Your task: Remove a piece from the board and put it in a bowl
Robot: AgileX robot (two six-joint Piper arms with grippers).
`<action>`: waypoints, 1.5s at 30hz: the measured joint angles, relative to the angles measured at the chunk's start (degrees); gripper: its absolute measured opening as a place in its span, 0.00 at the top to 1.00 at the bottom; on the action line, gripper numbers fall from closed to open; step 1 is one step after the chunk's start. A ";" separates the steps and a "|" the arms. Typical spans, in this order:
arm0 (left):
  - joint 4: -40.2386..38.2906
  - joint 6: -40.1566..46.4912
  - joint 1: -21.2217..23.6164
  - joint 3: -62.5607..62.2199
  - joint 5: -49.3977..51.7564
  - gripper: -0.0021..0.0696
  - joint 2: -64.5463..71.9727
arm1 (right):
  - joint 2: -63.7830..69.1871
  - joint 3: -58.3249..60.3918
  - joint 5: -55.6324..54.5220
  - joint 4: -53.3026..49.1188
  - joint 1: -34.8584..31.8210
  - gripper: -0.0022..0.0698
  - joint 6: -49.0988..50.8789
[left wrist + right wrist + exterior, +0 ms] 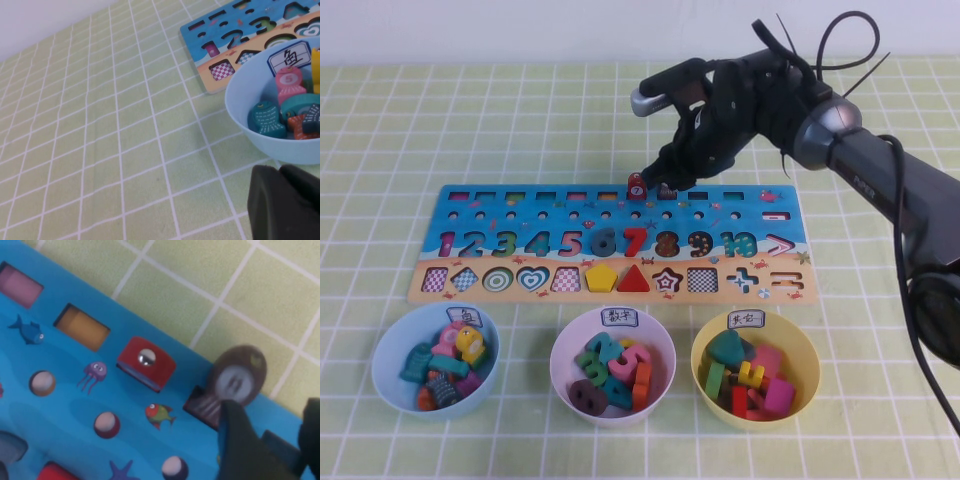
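My right gripper's fingers have the dark brown piece [212,399] standing outside them, beside one finger, so next I back away and bring the open fingers around its body [239,374] before I lift.
The board [740,215] lies across the middle of the table. The dark brown piece marked 8 [237,375] is tipped back over its slot on the board's far row, next to the red piece marked 7 [146,362]. In the high view the brown piece [667,190] shows partly under my right gripper [672,178]. My right gripper [270,409] is open just over the board's far edge. One finger [240,440] touches the brown piece, which is not between the jaws. My left gripper [277,169] is shut and empty, raised beside the light blue bowl [240,100].
The light blue bowl [390,385], a pale pink-white bowl [560,375] and a yellow bowl [705,385] stand in a row in front of the board, each holding several pieces. Green checked cloth covers the table.
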 joint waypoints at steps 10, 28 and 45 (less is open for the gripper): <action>0.00 0.00 0.00 0.00 0.00 0.98 0.00 | 0.00 0.00 0.00 0.00 0.00 0.89 0.00; 0.00 0.00 0.00 0.00 0.00 0.98 0.00 | 0.09 0.00 -7.13 -0.19 0.00 0.40 12.48; 0.00 0.00 0.00 0.00 0.00 0.98 0.00 | 1.81 0.00 -10.55 -0.23 -0.46 0.40 12.95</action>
